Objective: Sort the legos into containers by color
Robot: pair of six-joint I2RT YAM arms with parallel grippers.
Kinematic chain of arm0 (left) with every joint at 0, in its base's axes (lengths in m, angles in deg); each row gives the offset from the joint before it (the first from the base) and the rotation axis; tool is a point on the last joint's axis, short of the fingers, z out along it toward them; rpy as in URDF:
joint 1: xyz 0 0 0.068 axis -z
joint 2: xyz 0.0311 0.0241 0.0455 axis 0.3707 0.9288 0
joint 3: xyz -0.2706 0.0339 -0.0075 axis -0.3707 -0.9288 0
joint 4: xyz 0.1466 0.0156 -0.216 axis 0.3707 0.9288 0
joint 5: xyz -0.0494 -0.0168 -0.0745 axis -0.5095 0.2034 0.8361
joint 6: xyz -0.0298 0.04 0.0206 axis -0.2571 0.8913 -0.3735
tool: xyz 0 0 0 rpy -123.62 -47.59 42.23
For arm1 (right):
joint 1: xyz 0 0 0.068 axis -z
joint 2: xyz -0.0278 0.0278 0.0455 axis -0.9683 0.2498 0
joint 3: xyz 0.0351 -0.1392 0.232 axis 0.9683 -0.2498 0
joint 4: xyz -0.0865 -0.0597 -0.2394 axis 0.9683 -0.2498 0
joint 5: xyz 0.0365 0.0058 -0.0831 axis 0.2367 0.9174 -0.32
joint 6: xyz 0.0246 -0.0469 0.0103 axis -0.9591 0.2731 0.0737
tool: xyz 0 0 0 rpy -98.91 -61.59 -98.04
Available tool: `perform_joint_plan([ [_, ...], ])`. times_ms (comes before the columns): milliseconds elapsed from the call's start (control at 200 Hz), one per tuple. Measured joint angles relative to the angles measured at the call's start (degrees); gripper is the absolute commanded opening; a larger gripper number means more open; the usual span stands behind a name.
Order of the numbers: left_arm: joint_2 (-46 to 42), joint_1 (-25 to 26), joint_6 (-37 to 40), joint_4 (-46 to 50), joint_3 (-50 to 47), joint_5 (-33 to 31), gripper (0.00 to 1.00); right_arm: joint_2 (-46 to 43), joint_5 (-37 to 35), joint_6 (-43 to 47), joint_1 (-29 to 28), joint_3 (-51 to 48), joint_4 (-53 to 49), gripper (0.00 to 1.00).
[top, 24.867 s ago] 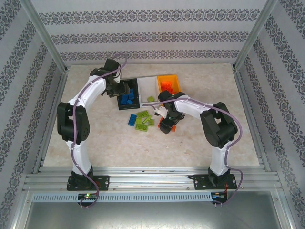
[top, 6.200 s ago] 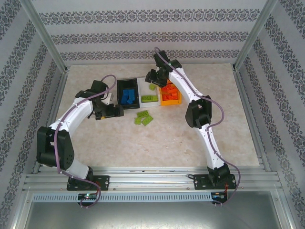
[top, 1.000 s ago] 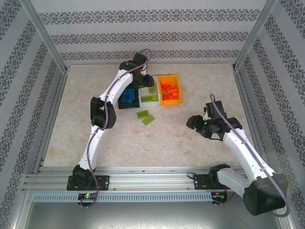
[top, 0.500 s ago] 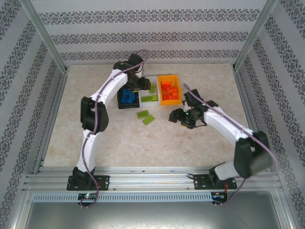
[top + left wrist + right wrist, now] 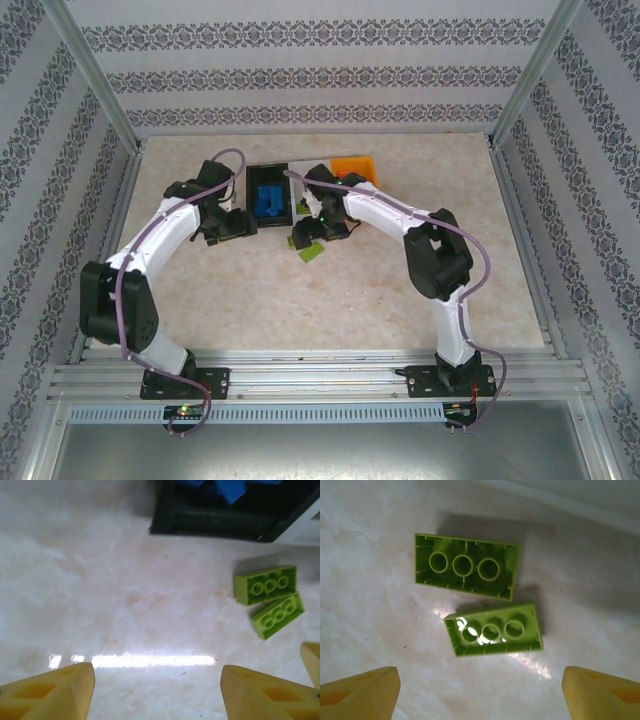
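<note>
My right gripper is over both green legos (image 5: 271, 599) and is in my left gripper's way, so my right gripper should first take the nearer lego (image 5: 312, 252) to the white container.
Two lime green legos lie hollow side up on the table, one (image 5: 467, 566) just beyond the other (image 5: 495, 629). My right gripper (image 5: 480, 695) hovers open right over them, nothing between its fingers. In the top view it (image 5: 318, 230) covers part of them, with one green lego (image 5: 312, 251) showing. My left gripper (image 5: 228, 225) stands open and empty over bare table left of the black container (image 5: 250, 190), which holds blue legos (image 5: 268, 197). The left wrist view shows both green legos (image 5: 266, 584) (image 5: 278, 615) to the right. The orange container (image 5: 355, 163) sits behind the right arm.
A sliver of the white container (image 5: 298, 208) shows between the black one and the right arm. The metal frame rails and patterned walls close in the table. Open tabletop lies in front of both grippers.
My left arm pulled back from over the containers to the table left of the black one. The right arm swung left to above the two green legos. Both grippers opened wider.
</note>
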Motion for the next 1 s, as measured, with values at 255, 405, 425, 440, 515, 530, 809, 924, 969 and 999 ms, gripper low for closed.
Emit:
perform_joint_plan([
  [255,-5.2,-1.1,-0.1,-0.1,-3.0,-0.2,0.68,7.0,-5.5,5.8,-2.1,7.3,-5.9,0.88],
  [405,-5.0,-1.2,-0.1,0.0,-2.8,-0.2,0.68,9.0,-7.9,7.0,-3.0,9.6,-7.7,0.88],
  [425,-4.9,-1.2,-0.1,0.0,-2.7,-0.2,0.68,9.2,-8.0,7.1,-3.1,9.7,-7.9,0.87],
  [440,-4.8,-1.2,-0.1,-0.1,-2.6,-0.2,0.68,9.2,-8.2,7.2,-3.2,9.8,-8.0,0.87],
  [515,-4.1,-1.2,-0.1,-0.1,-2.2,-0.2,0.69,9.8,-8.7,7.6,-3.8,10.3,-8.5,0.86],
  [530,-4.0,-1.2,0.0,0.0,-2.1,-0.2,0.69,9.9,-8.7,7.7,-3.9,10.4,-8.6,0.86],
  [809,-3.5,-1.2,0.3,0.0,-1.9,-0.1,0.69,12.3,-10.1,7.9,-5.6,11.5,-9.3,0.76],
  [924,-3.5,-1.2,0.3,0.0,-1.9,0.1,0.69,12.4,-10.9,7.8,-5.6,11.5,-9.4,0.68],
  [969,-3.5,-1.3,0.3,0.0,-1.9,0.1,0.69,12.4,-11.0,7.6,-5.6,11.5,-9.4,0.66],
  [999,-3.5,-1.3,0.3,0.0,-1.9,0.1,0.69,12.4,-11.1,7.6,-5.6,11.5,-9.4,0.65],
])
